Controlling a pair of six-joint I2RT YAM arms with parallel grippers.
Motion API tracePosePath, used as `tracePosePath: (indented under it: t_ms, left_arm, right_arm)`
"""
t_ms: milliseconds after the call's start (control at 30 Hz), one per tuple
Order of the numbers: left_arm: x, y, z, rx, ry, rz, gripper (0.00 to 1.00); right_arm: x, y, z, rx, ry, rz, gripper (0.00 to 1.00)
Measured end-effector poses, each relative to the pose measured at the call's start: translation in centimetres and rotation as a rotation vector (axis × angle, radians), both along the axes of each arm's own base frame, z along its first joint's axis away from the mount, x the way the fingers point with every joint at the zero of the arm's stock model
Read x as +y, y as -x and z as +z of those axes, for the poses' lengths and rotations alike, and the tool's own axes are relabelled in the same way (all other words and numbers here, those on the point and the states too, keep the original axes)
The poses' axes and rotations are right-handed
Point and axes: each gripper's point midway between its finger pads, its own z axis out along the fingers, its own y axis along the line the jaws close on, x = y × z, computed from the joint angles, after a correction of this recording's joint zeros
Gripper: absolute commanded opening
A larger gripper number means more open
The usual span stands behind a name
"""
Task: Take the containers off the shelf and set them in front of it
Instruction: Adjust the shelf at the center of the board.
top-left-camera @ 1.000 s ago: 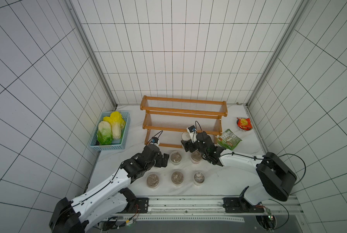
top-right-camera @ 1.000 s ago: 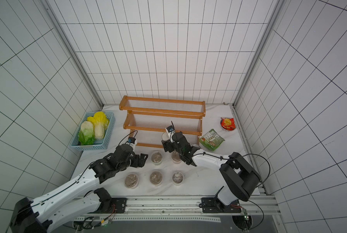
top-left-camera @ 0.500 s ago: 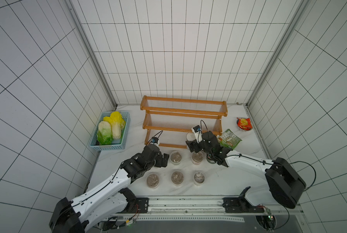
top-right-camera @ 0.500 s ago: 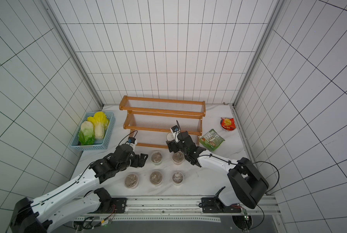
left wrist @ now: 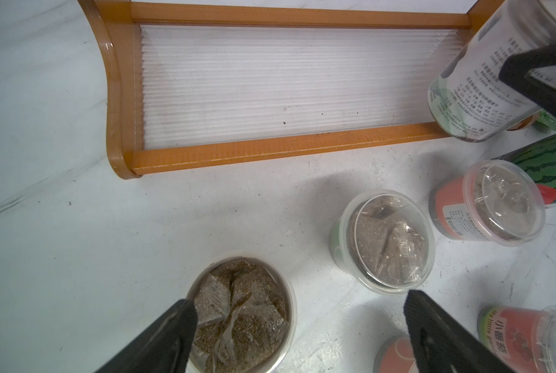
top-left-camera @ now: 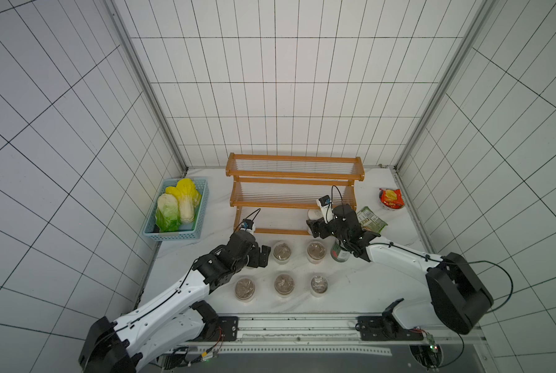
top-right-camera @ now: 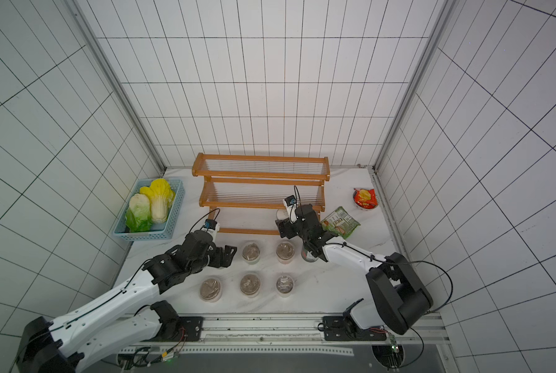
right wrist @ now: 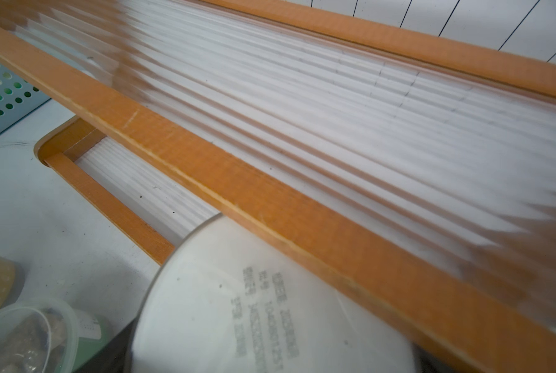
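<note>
My right gripper should pull the white-lidded jar clear, then put it in front of the dark green can, because the jar reaches under the middle level's rail.
The shelf stands at the back. My right gripper is shut on the white-lidded jar, held tilted just above the lowest tier's right end. The dark green can stands in front of the shelf, partly under my right arm. Several clear cups stand in two rows in front of the shelf. My left gripper hangs open over a further cup, which is hidden in both top views.
A light blue basket with cabbages sits left of the shelf. A green snack packet and a red packet lie to the shelf's right. Tiled walls close in the table on three sides.
My right gripper has carried the jar a little to the right along the lowest tier, uncovering the green can. The left arm has stayed still.
</note>
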Motion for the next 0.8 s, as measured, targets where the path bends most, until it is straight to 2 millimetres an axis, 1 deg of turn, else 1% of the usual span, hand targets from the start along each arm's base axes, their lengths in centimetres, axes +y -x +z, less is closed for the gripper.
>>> tracePosePath:
  t_ms: [233,300,467,667,800]
  left_arm:
    - [0.0,-0.1,-0.1,0.003,-0.002,0.001,0.99]
    - [-0.1,-0.1,-0.1,0.000,0.000,0.001,0.98]
    - [-0.1,-0.1,-0.1,0.001,0.000,0.000,0.99]
    - [-0.2,-0.2,-0.2,0.003,-0.002,-0.005,0.98]
    - [-0.2,-0.1,-0.2,0.004,-0.001,-0.007,0.99]
  right_arm:
    - [-1.4,-1.0,-0.2,0.023,-0.011,-0.014,0.78]
    - [-1.5,-1.1,-0.2,0.029,-0.015,-0.010,0.77]
    - [-1.0,-0.8,-0.1,0.042,-0.033,0.026,0.76]
    - [-0.1,0.4,0.5,0.048,-0.050,0.075,0.76]
    - [0.7,2.4,1.2,0.057,-0.048,0.114,0.76]
